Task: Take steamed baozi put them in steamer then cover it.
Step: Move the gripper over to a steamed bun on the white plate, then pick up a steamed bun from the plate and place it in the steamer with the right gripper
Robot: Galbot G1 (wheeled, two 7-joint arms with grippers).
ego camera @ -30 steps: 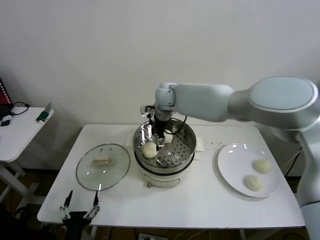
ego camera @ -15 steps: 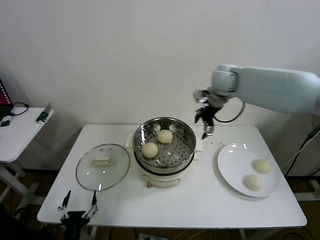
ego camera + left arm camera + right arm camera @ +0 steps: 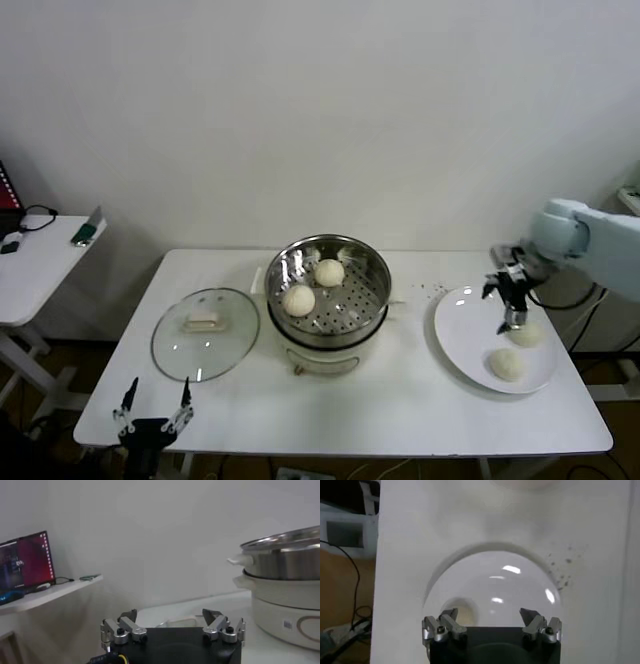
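I expect the nearer baozi (image 3: 507, 364) to come free by itself when I lift it, because a gap (image 3: 516, 348) separates the baozi on the glossy white plate.
Two cream-white baozi (image 3: 298, 299) (image 3: 329, 272) lie in the shiny steamer (image 3: 375, 295) on its white cooker base. Two more baozi (image 3: 525, 333) (image 3: 506, 364) lie on the white plate (image 3: 460, 325) at the right. My right gripper (image 3: 508, 303) is open and empty, just above the plate beside the farther baozi; the right wrist view shows the plate (image 3: 520, 590) and one baozi (image 3: 463, 613) by a finger. The glass cover (image 3: 206, 333) with its cream handle lies flat on the table left of the steamer. My left gripper (image 3: 155, 409) is open and parked at the table's front left edge.
A small white side table (image 3: 40, 262) with a phone and cables stands at the far left. Dark crumbs (image 3: 432, 290) lie between steamer and plate. In the left wrist view the steamer (image 3: 282, 560) stands ahead and a monitor (image 3: 25, 560) sits on the side table.
My right arm has left the steamer, swung right across the table and come down over the plate. The second baozi stays in the steamer. The left arm barely moved.
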